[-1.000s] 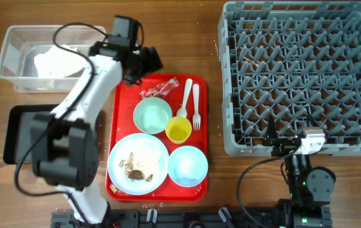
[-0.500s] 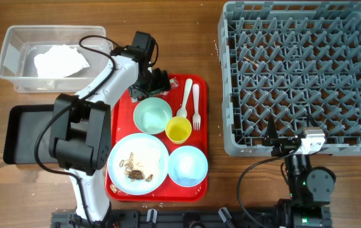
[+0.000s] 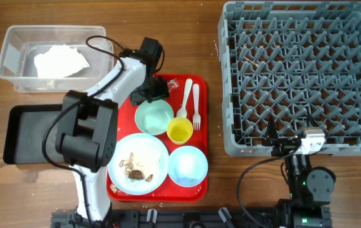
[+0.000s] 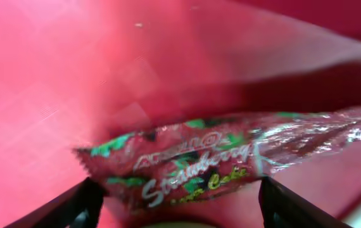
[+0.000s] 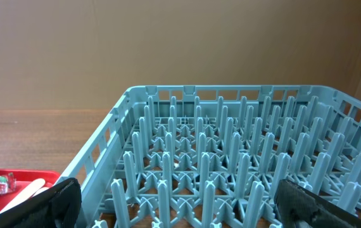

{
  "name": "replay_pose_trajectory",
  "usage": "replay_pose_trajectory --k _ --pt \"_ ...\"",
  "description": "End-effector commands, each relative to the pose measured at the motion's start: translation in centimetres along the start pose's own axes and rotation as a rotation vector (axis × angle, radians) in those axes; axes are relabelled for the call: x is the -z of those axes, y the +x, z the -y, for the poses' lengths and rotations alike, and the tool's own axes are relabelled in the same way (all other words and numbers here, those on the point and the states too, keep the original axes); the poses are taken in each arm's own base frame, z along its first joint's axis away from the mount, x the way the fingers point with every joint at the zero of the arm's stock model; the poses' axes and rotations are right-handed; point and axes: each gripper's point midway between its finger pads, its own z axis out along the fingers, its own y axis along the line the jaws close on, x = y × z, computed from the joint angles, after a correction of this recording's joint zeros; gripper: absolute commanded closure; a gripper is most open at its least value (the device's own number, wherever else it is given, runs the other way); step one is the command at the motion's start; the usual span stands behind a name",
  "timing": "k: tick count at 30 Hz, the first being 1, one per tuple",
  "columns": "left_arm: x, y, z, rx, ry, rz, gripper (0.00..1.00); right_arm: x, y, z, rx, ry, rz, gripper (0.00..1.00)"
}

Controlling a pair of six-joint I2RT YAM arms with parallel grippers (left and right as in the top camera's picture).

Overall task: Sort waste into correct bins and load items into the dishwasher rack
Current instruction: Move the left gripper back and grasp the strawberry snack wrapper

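Next, I turn my left gripper, since the wrapper (image 4: pixel 193 158) lies lengthwise across its opening and sticks out past one finger, and then pinch the wrapper near one end.
My left gripper (image 3: pixel 151 90) is open and low over the back left of the red tray (image 3: pixel 201 185). In the left wrist view a red-and-white wrapper (image 4: pixel 231 158) lies on the tray between its two spread fingers (image 4: pixel 85 202), not pinched. A crumpled napkin (image 3: pixel 60 61) lies in the clear tub (image 3: pixel 12 38). The mint-green bowl (image 3: pixel 153 116), yellow cup (image 3: pixel 178 130), light-blue bowl (image 3: pixel 187 166), crumb-covered plate (image 3: pixel 138 162), spoon (image 3: pixel 185 101) and fork (image 3: pixel 196 107) sit on the tray. My right gripper (image 5: pixel 190 202) is open and empty, facing the grey rack (image 5: pixel 231 152).
The black tray (image 3: pixel 22 130) lies left of the red tray, under my left arm. The grey rack (image 3: pixel 301 76) fills the right side. My right arm's base (image 3: pixel 307 180) stands at the front right, just in front of the rack.
My left gripper has moved a little to the front over the red tray's back left and come down around the wrapper. The right arm has not moved.
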Motion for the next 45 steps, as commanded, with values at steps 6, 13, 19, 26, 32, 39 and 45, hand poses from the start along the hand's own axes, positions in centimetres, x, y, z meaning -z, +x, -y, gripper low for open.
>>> replay_pose_trajectory --k 6,13,19,26,32,39,45 --pt "-1.2 -0.8 -0.1 -0.02 -0.027 0.022 0.78 0.0 -0.2 0.2 0.013 0.01 0.01 0.0" --pt "1.9 -3.9 0.4 -0.007 -0.021 0.136 0.96 0.0 -0.2 0.2 0.013 0.01 0.011 0.0" --pt "5.3 -6.0 -0.6 0.067 0.024 0.221 0.96 0.0 -0.2 0.2 0.013 0.01 0.01 0.0" --pt "6.5 -5.8 3.4 -0.107 0.251 0.203 0.38 0.0 -0.2 0.2 0.013 0.01 0.01 0.0" --pt "4.7 -3.4 5.3 -0.437 0.209 0.165 0.18 0.0 -0.2 0.2 0.013 0.01 0.01 0.0" --pt "3.1 -1.8 4.7 -0.6 0.174 0.094 0.22 0.0 -0.2 0.2 0.013 0.01 0.011 0.0" --pt "0.8 -0.7 4.5 -0.674 0.154 0.03 0.22 0.0 -0.2 0.2 0.013 0.01 0.01 0.0"
